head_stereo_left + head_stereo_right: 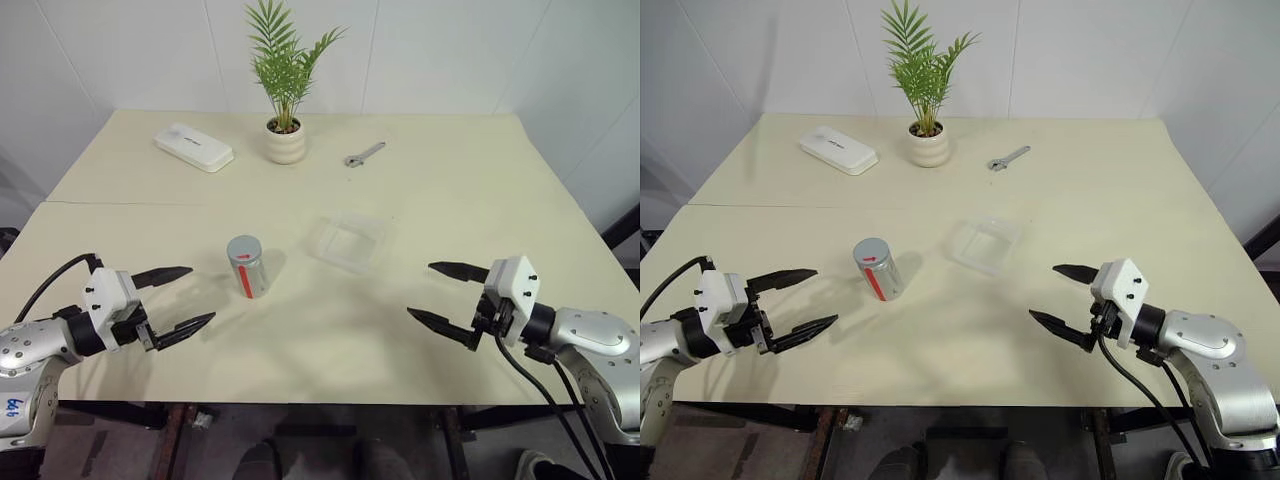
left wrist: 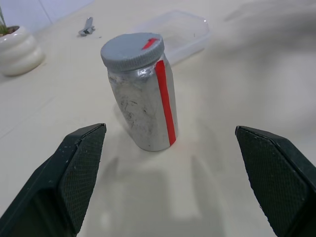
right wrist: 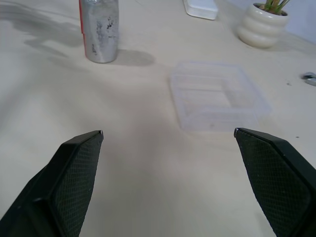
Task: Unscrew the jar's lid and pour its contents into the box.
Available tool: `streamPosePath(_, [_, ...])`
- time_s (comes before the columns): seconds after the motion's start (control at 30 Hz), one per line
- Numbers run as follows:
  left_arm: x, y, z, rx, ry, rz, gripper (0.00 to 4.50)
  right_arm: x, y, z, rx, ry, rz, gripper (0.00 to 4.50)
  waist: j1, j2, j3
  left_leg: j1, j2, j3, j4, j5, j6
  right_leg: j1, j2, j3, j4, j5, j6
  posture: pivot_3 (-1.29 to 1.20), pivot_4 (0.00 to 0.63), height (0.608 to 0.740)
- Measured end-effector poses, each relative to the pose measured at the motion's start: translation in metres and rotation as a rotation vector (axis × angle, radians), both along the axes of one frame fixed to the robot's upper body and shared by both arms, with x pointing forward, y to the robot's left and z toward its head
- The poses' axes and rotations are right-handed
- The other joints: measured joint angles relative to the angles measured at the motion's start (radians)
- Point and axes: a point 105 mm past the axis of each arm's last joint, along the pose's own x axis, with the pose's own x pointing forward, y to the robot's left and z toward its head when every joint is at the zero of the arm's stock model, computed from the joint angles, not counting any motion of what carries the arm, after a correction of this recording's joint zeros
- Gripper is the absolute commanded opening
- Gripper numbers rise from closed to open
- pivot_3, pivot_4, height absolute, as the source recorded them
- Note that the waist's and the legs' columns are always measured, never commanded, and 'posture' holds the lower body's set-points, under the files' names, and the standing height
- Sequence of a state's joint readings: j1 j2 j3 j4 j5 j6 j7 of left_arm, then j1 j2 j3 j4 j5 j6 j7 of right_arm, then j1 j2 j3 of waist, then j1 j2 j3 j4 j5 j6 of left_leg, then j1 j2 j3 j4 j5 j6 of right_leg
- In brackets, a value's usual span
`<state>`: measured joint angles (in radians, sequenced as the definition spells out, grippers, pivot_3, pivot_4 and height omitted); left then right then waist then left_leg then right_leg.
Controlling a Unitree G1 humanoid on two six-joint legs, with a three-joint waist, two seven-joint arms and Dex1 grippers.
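Observation:
I see a ridged screw rim on the grey lid, so I expect the lid to stay on through the first twists and to need a new grip as I turn it.
The silvery jar with a red stripe stands upright on the table, left of centre, its grey lid screwed on. The contents are hidden inside. To its right lies the clear plastic box, nothing in it. My left gripper hovers open to the left of the jar, pointing at it, a short gap away; the jar stands between and beyond its fingertips in the left wrist view. My right gripper is open at the right, below the box, holding nothing.
A white plant pot with a green plant stands at the back centre. A white oblong case lies at the back left and a small wrench at the back right. The table's front edge runs just below both grippers.

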<state>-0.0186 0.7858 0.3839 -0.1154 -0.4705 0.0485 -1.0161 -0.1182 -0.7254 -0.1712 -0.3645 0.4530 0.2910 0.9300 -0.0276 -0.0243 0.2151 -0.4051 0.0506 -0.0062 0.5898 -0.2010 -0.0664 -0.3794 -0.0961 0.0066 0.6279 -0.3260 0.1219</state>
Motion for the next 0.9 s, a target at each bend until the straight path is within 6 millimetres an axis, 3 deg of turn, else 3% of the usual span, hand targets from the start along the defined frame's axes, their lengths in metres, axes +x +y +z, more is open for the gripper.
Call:
streamPosePath(0.17, [-0.004,0.000,-0.003,-0.020,-0.010,0.047,4.48,0.003,0.007,0.004,0.008,-0.014,0.032,4.50,-0.001,0.000,0.000,0.000,0.000,0.001,0.000,-0.001,0.001,0.000,0.000,0.001,-0.001,0.000,0.000,0.00,0.150,0.740])
streamPosePath(0.3, [-0.011,-0.009,-0.011,-0.121,-0.018,0.149,4.48,0.011,0.019,0.005,0.035,-0.012,0.072,4.50,0.000,0.000,0.000,0.000,0.000,0.002,0.002,-0.002,0.001,0.000,0.000,0.002,0.000,0.001,0.001,0.00,0.150,0.740])
streamPosePath(0.4, [-0.012,-0.022,-0.018,-0.168,-0.039,0.221,4.48,0.014,0.037,0.019,0.072,-0.051,0.136,4.50,0.001,0.000,0.000,0.000,0.000,0.002,0.003,-0.002,0.001,0.001,0.000,0.002,0.000,0.002,0.002,0.00,0.150,0.740])
streamPosePath(0.67, [0.002,-0.043,-0.032,-0.298,-0.088,0.498,4.48,0.008,0.075,0.048,0.143,-0.074,0.329,4.50,0.003,-0.001,-0.001,0.000,0.000,0.002,0.007,-0.002,0.002,0.002,0.001,0.003,-0.001,0.004,0.003,0.00,0.150,0.740])
streamPosePath(0.9, [0.016,-0.077,-0.034,-0.355,-0.099,0.496,4.48,-0.002,0.098,0.061,0.148,-0.084,0.449,4.50,0.004,-0.002,-0.001,0.000,0.000,0.001,0.007,-0.002,0.002,0.002,0.001,0.002,-0.001,0.004,0.002,0.00,0.150,0.740])
